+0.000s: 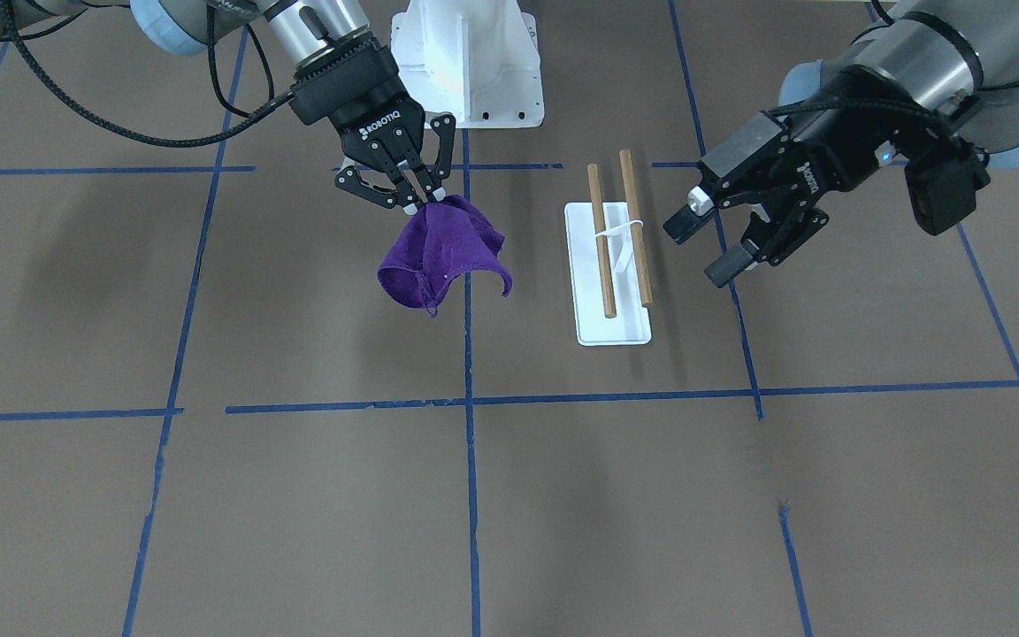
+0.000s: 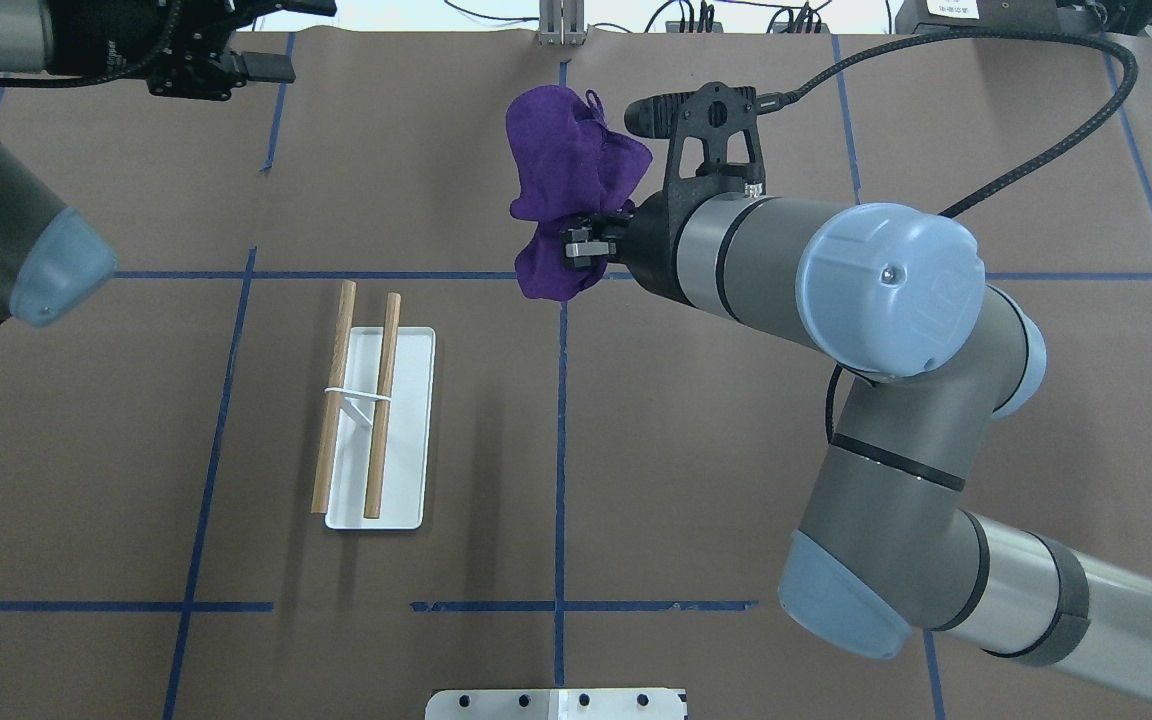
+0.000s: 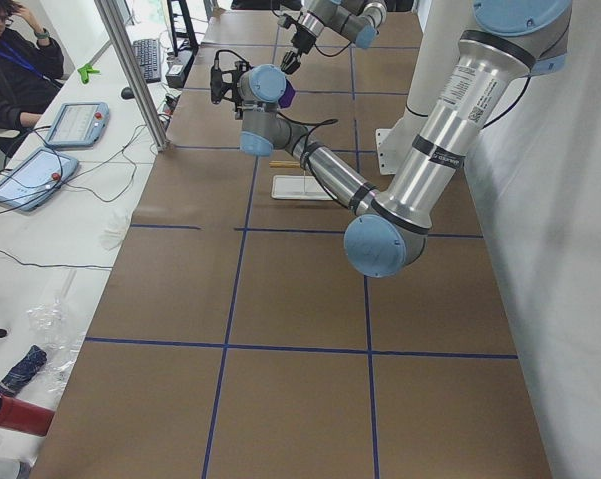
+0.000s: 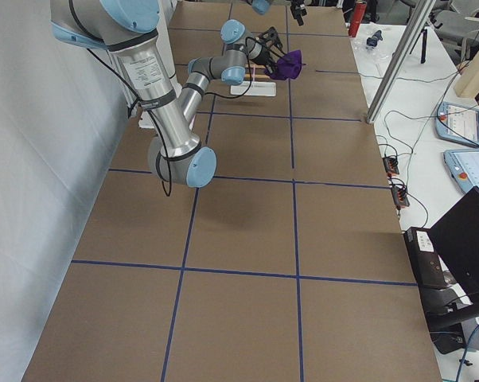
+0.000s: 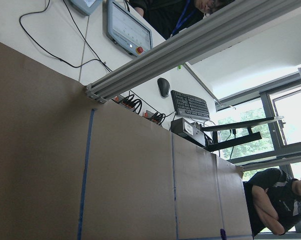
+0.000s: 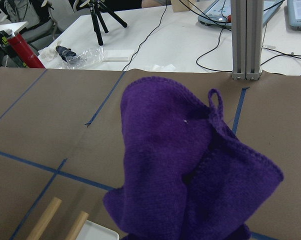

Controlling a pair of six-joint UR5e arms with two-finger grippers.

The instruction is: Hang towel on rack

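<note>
I expect the towel (image 1: 440,255) to drape over both brown dowels, still creased, when my left gripper lays it there, because the purple towel's loose corner (image 1: 503,278) hangs down limply.
My right gripper (image 1: 419,202) is shut on a bunched purple towel (image 1: 443,252) and holds it in the air above the table. The towel also shows in the overhead view (image 2: 571,170) and fills the right wrist view (image 6: 190,165). The rack (image 1: 613,332) has a flat white base and two parallel brown dowels (image 1: 602,248). It stands on the table apart from the towel, also seen from overhead (image 2: 406,440). My left gripper (image 1: 702,248) is open and empty, high in the air, well out from the rack towards the operators' edge of the table.
The large white pedestal (image 1: 465,62) stands at the robot's edge of the table. Blue tape lines cross the brown table cover. An aluminium post (image 6: 245,40) stands at the far edge, with tablets, cables and operators beyond it.
</note>
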